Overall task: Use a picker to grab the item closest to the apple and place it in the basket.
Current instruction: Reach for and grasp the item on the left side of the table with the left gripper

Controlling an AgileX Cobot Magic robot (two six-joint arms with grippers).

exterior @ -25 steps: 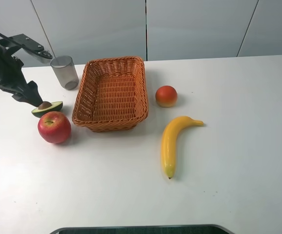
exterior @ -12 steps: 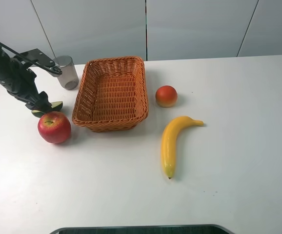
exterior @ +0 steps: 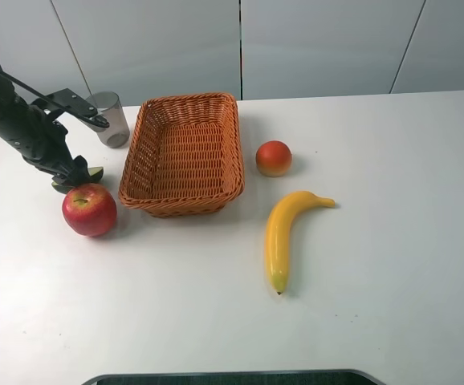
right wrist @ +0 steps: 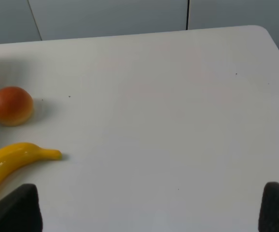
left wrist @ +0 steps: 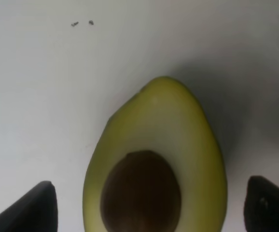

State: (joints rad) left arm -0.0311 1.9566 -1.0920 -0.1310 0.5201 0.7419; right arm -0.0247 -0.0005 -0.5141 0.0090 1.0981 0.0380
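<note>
The brown pit [left wrist: 140, 192] sits tightly in the avocado's cut side, so I expect it to stay in place when the robot carries the halved avocado [left wrist: 188, 140] to the basket.
The red apple [exterior: 89, 209] rests on the white table, left of the wicker basket [exterior: 185, 101]. Just behind it lies a halved avocado [exterior: 95, 172], cut face and brown pit up, mostly covered by my left gripper [exterior: 71, 178] in the exterior high view. In the left wrist view the avocado [left wrist: 154, 145] lies between the two dark fingertips [left wrist: 33, 208], with a gap on each side; the left gripper [left wrist: 151, 210] is open around it. My right gripper [right wrist: 146, 212] is open over bare table, holding nothing.
A grey cup [exterior: 107, 119] stands behind the avocado, near the basket's far left corner. An orange-red fruit [exterior: 273, 158] and a banana [exterior: 284, 233] lie right of the basket; the right wrist view shows both fruit [right wrist: 11, 105] and banana [right wrist: 14, 159].
My left gripper has moved right and down, from beside the avocado to directly over it, now straddling it. Nothing else has shifted.
</note>
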